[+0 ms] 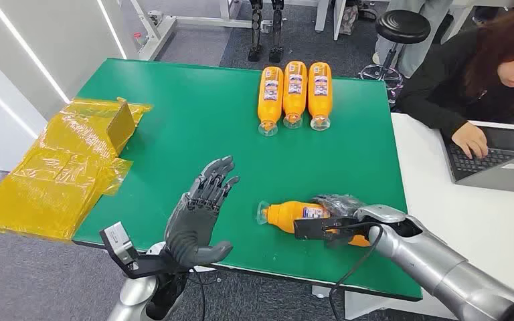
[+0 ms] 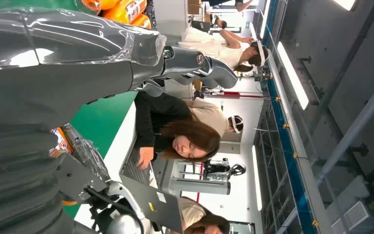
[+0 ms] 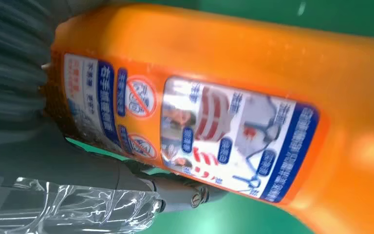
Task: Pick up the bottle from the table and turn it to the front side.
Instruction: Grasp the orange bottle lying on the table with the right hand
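The small pictogram label (image 1: 314, 212) is facing up, so I expect the orange bottle (image 1: 285, 215) to show a large brand label from its hidden side when I turn the bottle.
An orange bottle (image 1: 288, 215) lies on its side near the front edge of the green table (image 1: 187, 127), its clear cap end pointing left. My right hand (image 1: 338, 204), wrapped in clear film, grips its body from the right. Close up, the bottle (image 3: 233, 97) shows a blue-bordered label with pictograms, and dark fingers (image 3: 175, 192) curl under it. Whether it rests on the table or is just off it, I cannot tell. My left hand (image 1: 204, 200) hovers to the bottle's left, fingers spread and holding nothing; its grey cover (image 2: 53, 73) looms large in the left wrist view.
Three more orange bottles (image 1: 294, 90) lie side by side at the back of the table. A yellow-wrapped box (image 1: 67, 160) hangs over the left edge. A person (image 1: 468, 73) types on a laptop (image 1: 502, 157) at the white table (image 1: 455, 221) on the right.
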